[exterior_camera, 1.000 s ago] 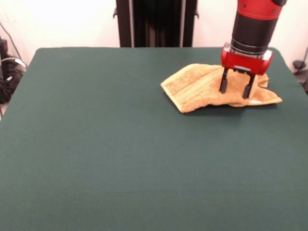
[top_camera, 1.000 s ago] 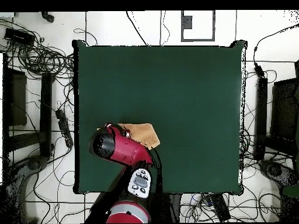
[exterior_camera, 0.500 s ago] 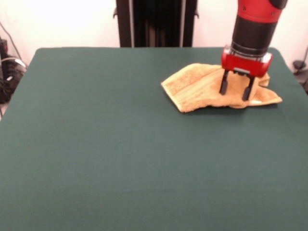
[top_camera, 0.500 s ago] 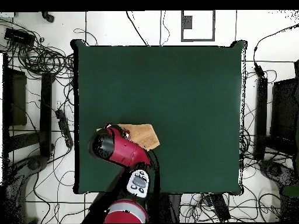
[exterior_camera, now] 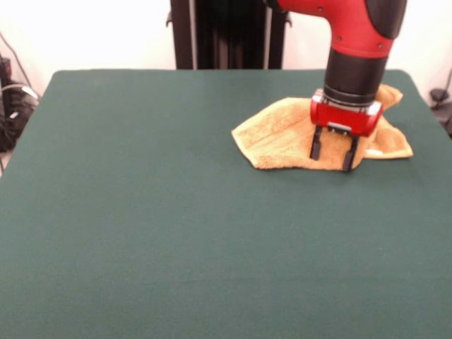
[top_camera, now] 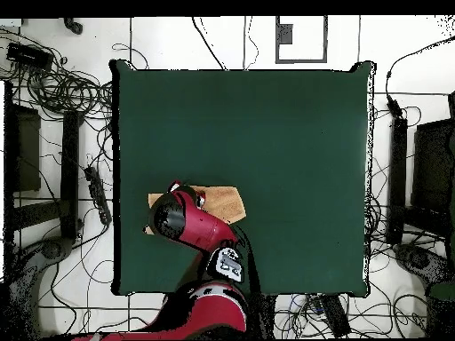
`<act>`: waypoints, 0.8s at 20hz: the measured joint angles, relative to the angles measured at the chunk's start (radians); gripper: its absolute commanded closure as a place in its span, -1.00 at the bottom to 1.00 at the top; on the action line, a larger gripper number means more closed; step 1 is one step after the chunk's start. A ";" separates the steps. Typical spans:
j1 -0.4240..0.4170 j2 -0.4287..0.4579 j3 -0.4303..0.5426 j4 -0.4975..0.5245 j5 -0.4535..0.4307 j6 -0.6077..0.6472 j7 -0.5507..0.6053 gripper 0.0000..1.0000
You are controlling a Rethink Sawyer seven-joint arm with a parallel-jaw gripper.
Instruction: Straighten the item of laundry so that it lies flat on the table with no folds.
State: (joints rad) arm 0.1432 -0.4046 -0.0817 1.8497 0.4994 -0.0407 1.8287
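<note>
The towel's fold [exterior_camera: 335,150] will open onto a hidden white label when the robot lifts it, because a white sliver [exterior_camera: 374,152] is poking out at the towel's near edge.
The item of laundry [exterior_camera: 279,134] is an orange-tan towel lying rumpled at the far right of the green table [exterior_camera: 141,212]. Folds run along its right side, and one corner sticks up behind the arm. My gripper [exterior_camera: 332,162] stands open and points down over the towel's near edge, its black fingers [exterior_camera: 316,147] apart with cloth showing behind them. I cannot tell whether the tips touch the cloth. In the overhead view the red arm [top_camera: 182,218] covers the gripper and most of the towel [top_camera: 224,202], which lies near the left edge of the table [top_camera: 267,133].
The towel's right end lies close to the table's right edge [exterior_camera: 424,99]. Cables [exterior_camera: 10,99] lie off the table's left side. In the overhead view, cables [top_camera: 62,89] and equipment surround the table on the floor.
The gripper has moved nearer and slightly left, from the towel's middle to its near edge. The towel has shifted, and a corner now shows behind the arm. The arm's upper link has swung into view.
</note>
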 measured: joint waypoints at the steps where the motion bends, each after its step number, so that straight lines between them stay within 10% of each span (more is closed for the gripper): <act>1: -0.004 -0.001 0.003 0.000 -0.012 0.000 0.000 -1.00; 5: -0.006 -0.002 0.005 0.000 -0.025 -0.003 0.000 -1.00; 6: -0.007 -0.001 0.002 0.002 -0.029 -0.009 0.000 1.00; 16: -0.008 -0.002 -0.001 0.006 -0.044 -0.025 0.000 1.00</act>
State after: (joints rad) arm 0.1351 -0.4066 -0.0826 1.8556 0.4553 -0.0652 1.8287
